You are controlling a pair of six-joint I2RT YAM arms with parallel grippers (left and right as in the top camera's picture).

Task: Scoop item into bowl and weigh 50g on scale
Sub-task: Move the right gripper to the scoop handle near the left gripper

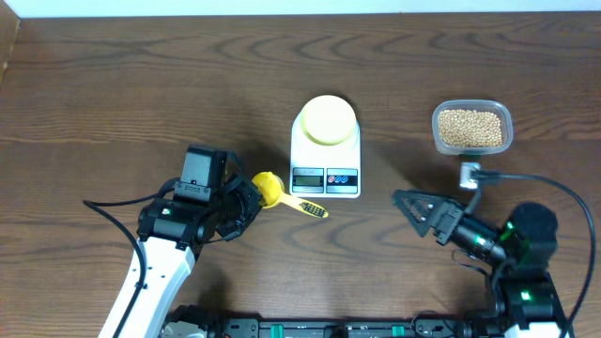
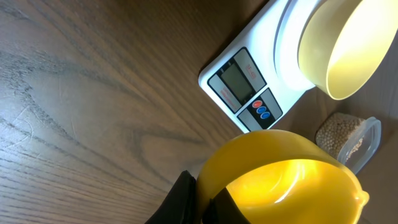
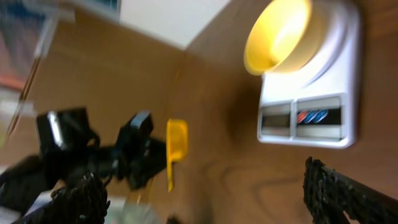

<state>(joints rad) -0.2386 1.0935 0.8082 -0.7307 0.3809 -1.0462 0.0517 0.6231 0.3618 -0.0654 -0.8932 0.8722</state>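
Observation:
The yellow measuring spoon is in my left gripper, held by its cup's rim (image 1: 266,191), so next my right gripper grabs the spoon's free handle (image 1: 311,207) before scooping beans.
The pale yellow bowl (image 1: 326,119) stands empty on the white scale (image 1: 325,171) at the table's middle. Tan beans (image 1: 470,129) fill a clear tub (image 1: 508,120) to the right. Left of the scale, my left gripper (image 1: 249,199) is shut on the cup end of a yellow measuring spoon (image 1: 270,190), whose handle points right. In the left wrist view the spoon (image 2: 280,180) is empty, pinched at its rim by the left gripper (image 2: 205,194), with the scale (image 2: 245,87), bowl (image 2: 339,43) and beans (image 2: 339,130) beyond. My right gripper (image 1: 413,208) hangs open right of the scale, holding nothing.
The right wrist view is blurred; it shows the right gripper (image 3: 208,205) open, the scale (image 3: 311,106), bowl (image 3: 277,34), spoon (image 3: 176,146) and the left arm (image 3: 93,155) across the table. The small metal piece (image 1: 470,174) below the tub is my right arm's wrist camera.

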